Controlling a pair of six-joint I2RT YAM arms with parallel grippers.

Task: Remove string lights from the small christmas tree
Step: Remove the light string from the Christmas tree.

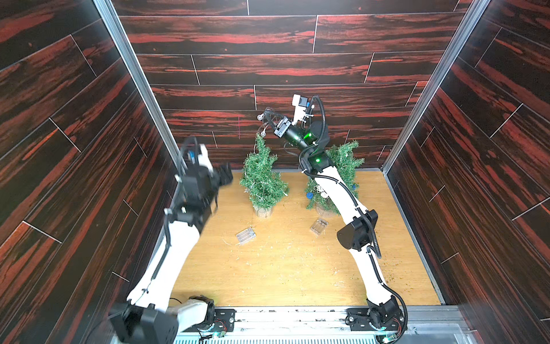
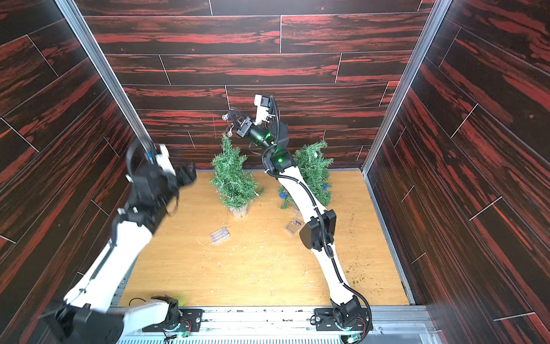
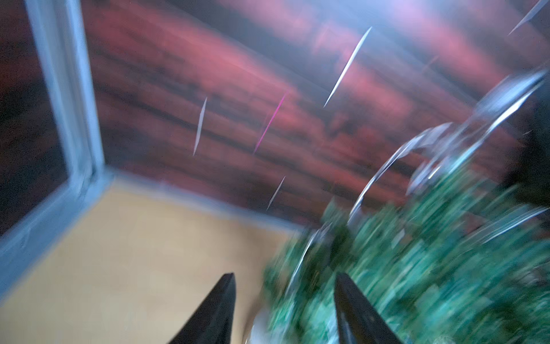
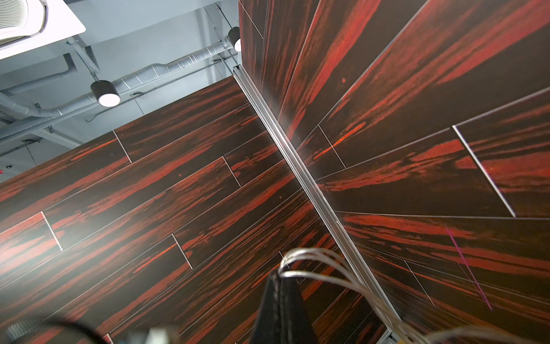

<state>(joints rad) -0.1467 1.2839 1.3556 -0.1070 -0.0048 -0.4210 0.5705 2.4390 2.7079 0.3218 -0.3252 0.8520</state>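
The string lights [image 1: 262, 118] will hang loose and leave the tree standing when I carry them, because the wire sags in a slack curve [image 3: 392, 157] above the tree.
Two small green trees stand at the back of the wooden table; in both top views the left one [image 1: 263, 178] [image 2: 232, 181] carries a thin pale strand of the string lights [image 1: 262, 125] with small silvery balls. My right gripper [image 1: 269, 117] [image 4: 278, 275] hangs above that tree's tip, shut on several loops of the wire [image 4: 312, 262]. The right tree [image 1: 342, 166] bears blue balls [image 1: 309, 195]. My left gripper [image 1: 226, 175] [image 3: 285, 297] is open just left of the left tree [image 3: 416, 268], motion-blurred, its fingers [image 3: 220, 306] holding nothing.
Two clear plastic battery boxes lie on the table [image 1: 282, 277], one [image 1: 245, 235] in front of the left tree, one [image 1: 319, 226] beside the right arm. Dark red wood-pattern walls enclose three sides. Green needle crumbs are scattered on the table.
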